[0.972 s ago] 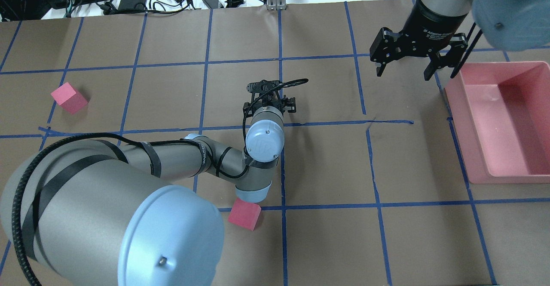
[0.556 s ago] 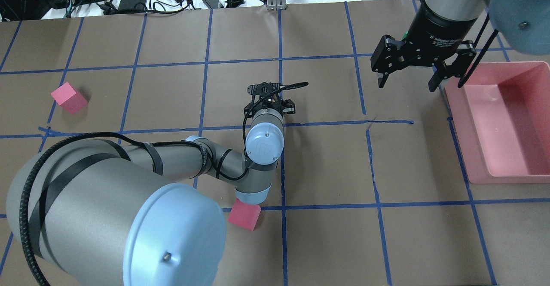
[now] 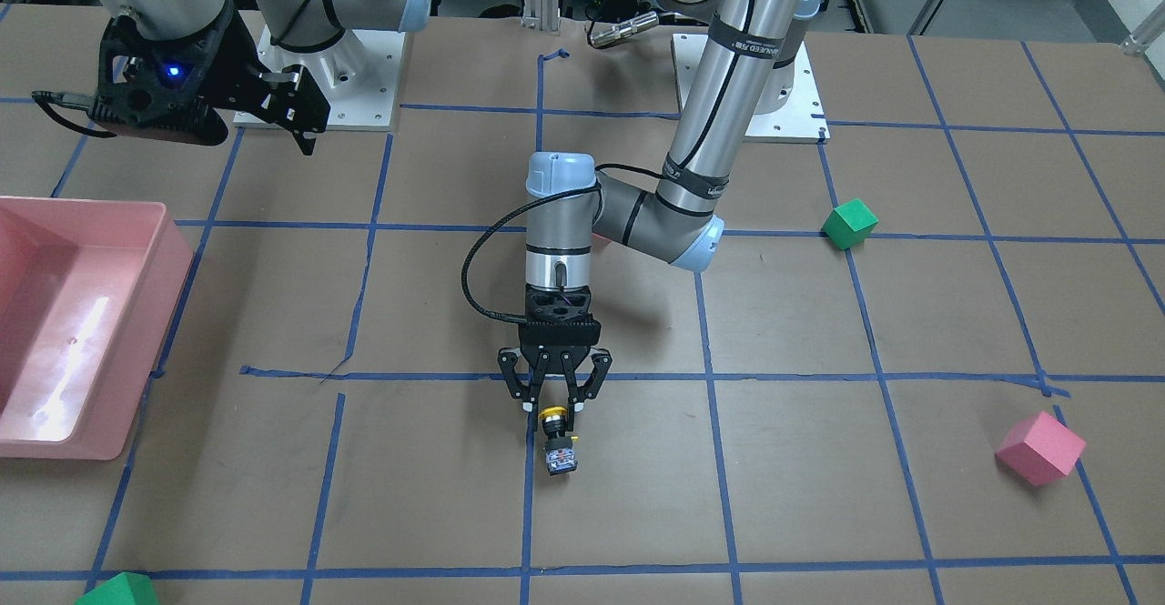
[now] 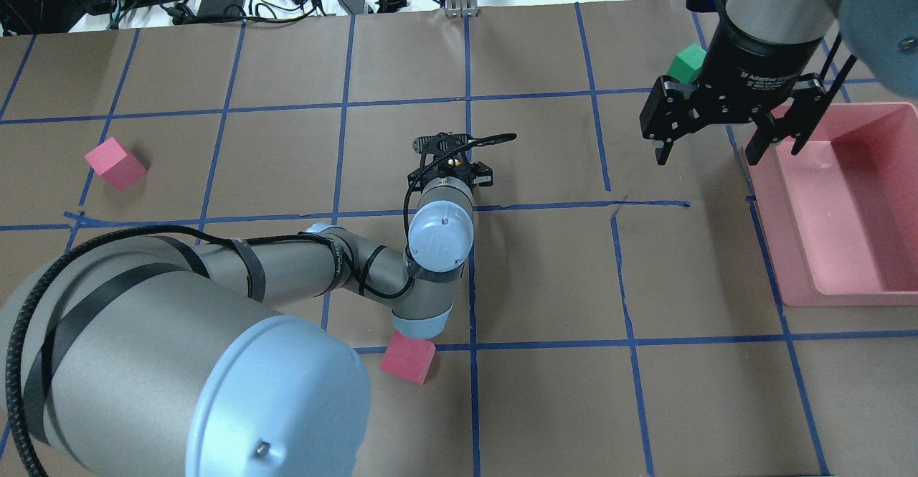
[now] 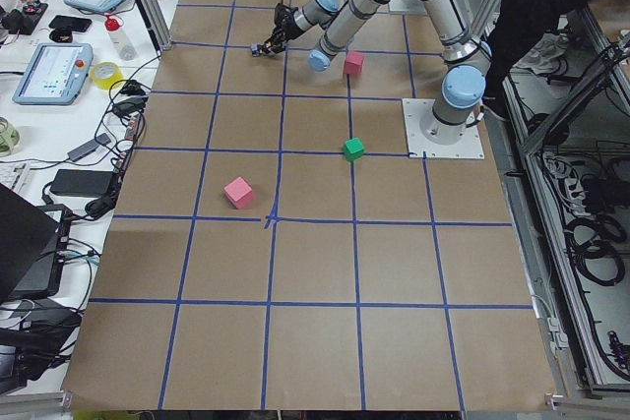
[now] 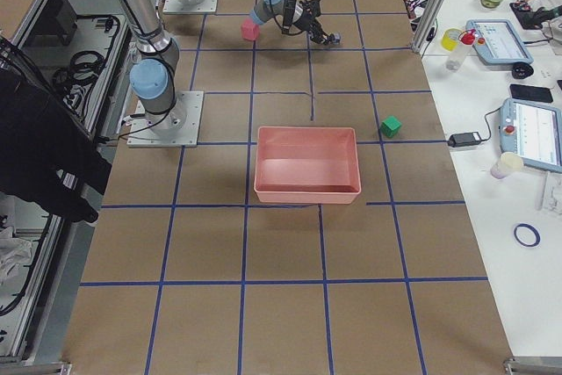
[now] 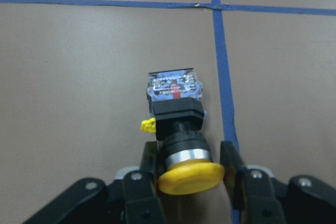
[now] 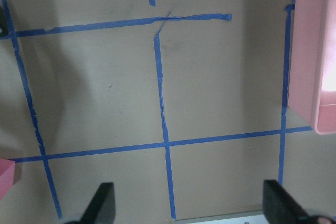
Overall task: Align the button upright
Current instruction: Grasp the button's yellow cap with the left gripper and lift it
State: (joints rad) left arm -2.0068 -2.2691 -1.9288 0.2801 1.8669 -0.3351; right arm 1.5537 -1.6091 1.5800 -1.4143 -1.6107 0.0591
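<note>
Next, my left gripper raises the button's yellow cap [image 7: 190, 178] and tips its terminal base [image 3: 560, 458] down before opening, as the button lies on its side, its base pointing away.
The button [image 7: 177, 129] is held just above the brown paper, yellow cap [image 7: 190, 177] towards the camera and silvery-blue terminal base away. My left gripper [image 7: 189, 174] has a finger on each side of the cap and black collar, closed against them. In the front view the left gripper [image 3: 552, 408] points down at the table's middle, with the button [image 3: 559, 452] sticking out below it. In the overhead view the wrist hides the button. My right gripper [image 4: 706, 156] is open and empty, high above the table beside the pink bin; its wrist view [image 8: 191, 211] shows bare paper.
The pink bin [image 4: 792, 247] stands at the right, but at the left in the front view [image 3: 146, 332]. Pink cubes lie at the far left [image 4: 115, 163] and by the left elbow [image 4: 407, 359]. A green cube [image 4: 688, 63] sits behind the right gripper. Another green cube [image 3: 849, 223] lies near the left base.
The left gripper's fingers have drawn in. The right arm has moved right and towards the pink bin, uncovering the green cube behind it.
</note>
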